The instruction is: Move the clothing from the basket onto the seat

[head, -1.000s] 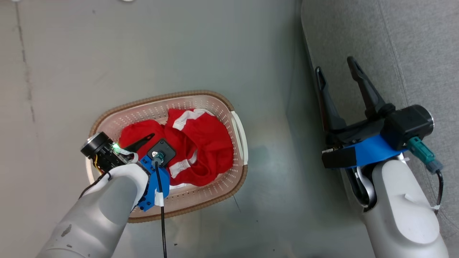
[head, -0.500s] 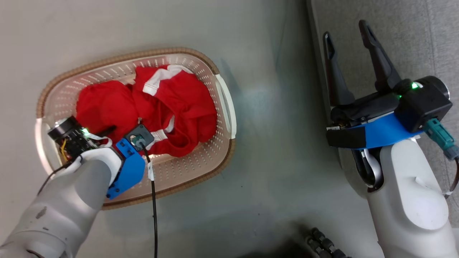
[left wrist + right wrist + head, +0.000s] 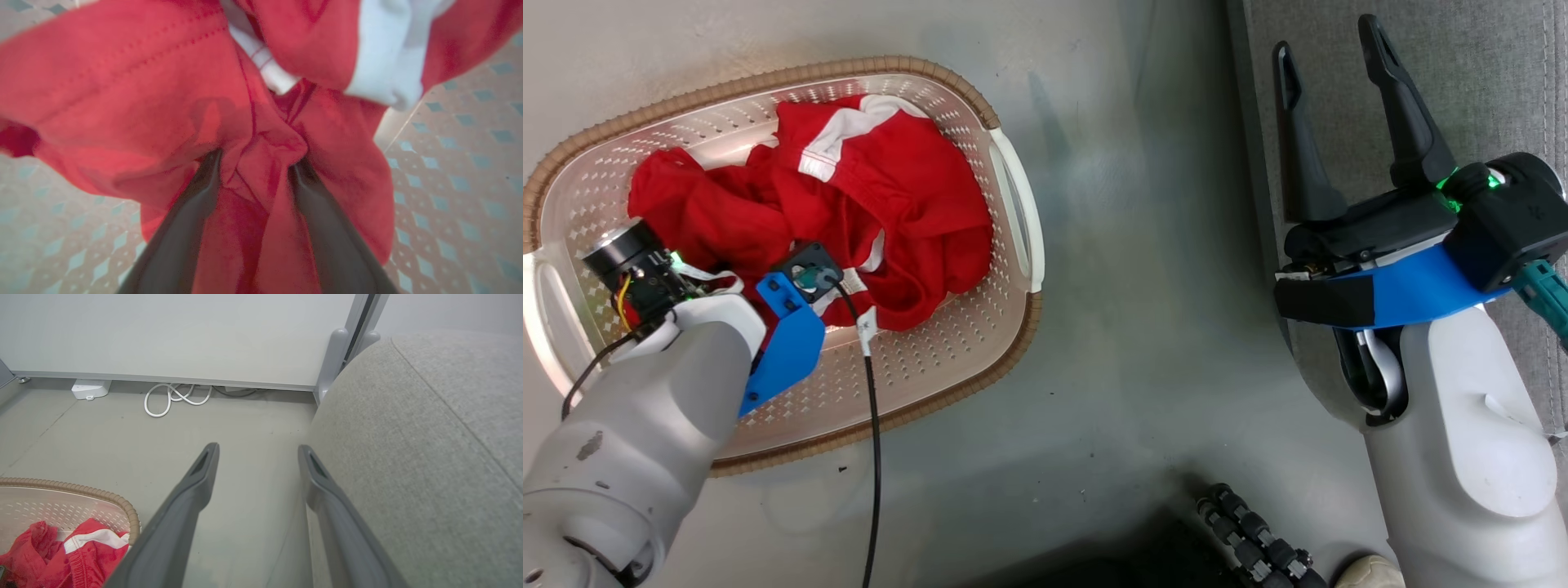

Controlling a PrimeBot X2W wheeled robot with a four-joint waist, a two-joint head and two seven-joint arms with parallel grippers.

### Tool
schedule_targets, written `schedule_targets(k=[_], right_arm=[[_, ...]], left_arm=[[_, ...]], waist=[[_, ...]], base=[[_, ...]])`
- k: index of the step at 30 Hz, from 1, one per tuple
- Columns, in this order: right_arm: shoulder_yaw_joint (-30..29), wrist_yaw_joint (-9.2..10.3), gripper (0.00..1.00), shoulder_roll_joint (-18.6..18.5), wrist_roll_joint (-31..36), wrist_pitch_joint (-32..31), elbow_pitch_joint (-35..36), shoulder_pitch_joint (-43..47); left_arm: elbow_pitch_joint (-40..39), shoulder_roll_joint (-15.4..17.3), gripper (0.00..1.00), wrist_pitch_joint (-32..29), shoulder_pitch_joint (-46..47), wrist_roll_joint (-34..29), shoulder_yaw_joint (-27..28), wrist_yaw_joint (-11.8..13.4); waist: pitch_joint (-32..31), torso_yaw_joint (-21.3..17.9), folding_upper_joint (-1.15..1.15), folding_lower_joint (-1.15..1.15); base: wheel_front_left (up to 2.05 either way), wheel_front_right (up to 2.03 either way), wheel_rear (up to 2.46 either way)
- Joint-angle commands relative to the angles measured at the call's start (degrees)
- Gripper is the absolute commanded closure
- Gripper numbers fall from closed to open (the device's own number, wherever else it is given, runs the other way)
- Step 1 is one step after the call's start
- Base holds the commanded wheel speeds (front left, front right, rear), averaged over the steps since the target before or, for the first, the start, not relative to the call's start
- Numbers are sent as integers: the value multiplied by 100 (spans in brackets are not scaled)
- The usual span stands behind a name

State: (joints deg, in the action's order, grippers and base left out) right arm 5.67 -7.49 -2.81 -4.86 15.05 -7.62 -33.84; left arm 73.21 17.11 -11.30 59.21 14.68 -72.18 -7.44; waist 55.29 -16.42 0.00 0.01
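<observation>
The white-striped clothing [image 3: 929, 196] stops at its own edge [image 3: 338, 90] next to the plain red fold, so it will remain in the basket when I pick up the plain red fold.
The cream perforated basket [image 3: 947, 327] with its brown rim stands on the grey floor at the upper left of the head view. Crumpled red clothing [image 3: 890, 188] with white stripes lies inside it. My left gripper [image 3: 255, 161] is pushed down into the clothing [image 3: 102, 81], closing, with a bunched red fold between its two dark fingers. My right gripper [image 3: 1327, 41] hangs open and holds nothing, over the left edge of the grey seat [image 3: 1486, 73]. The right wrist view shows the right gripper [image 3: 257, 449], the seat [image 3: 408, 457], the basket rim [image 3: 81, 491] and the clothing [image 3: 81, 555].
A black roller wheel of the robot's base [image 3: 1250, 539] and a pale shoe tip [image 3: 1364, 572] lie at the bottom of the head view. By the far wall sit a white looped cable [image 3: 175, 398], a white box [image 3: 90, 388] and a grey post [image 3: 333, 359].
The head camera has moved, so the basket now sits higher and further left in the picture. My left gripper has sunk deeper into the clothing. The right gripper stays open.
</observation>
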Motion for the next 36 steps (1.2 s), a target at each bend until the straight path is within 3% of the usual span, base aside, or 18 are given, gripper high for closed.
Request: schedule_targets(k=[1,16,36], right_arm=[[-31,-1,0,-15,20,20,21,-50],[-166,-1,0,-15,151,20,-72,134],[-393,-1,0,-27,571,21,-467,837]], left_arm=[[-6,-54,100,-91,73,42,-26,-4],[-39,-438,100,136,-198,326,-52,-5],[-376,-1009,100,1835,-1026,1386,40,-5]], waist=[[-21,14,0,-1],[-534,220,0,-1],[-2462,956,0,-1]], base=[[0,0,0],[0,0,0],[0,0,0]])
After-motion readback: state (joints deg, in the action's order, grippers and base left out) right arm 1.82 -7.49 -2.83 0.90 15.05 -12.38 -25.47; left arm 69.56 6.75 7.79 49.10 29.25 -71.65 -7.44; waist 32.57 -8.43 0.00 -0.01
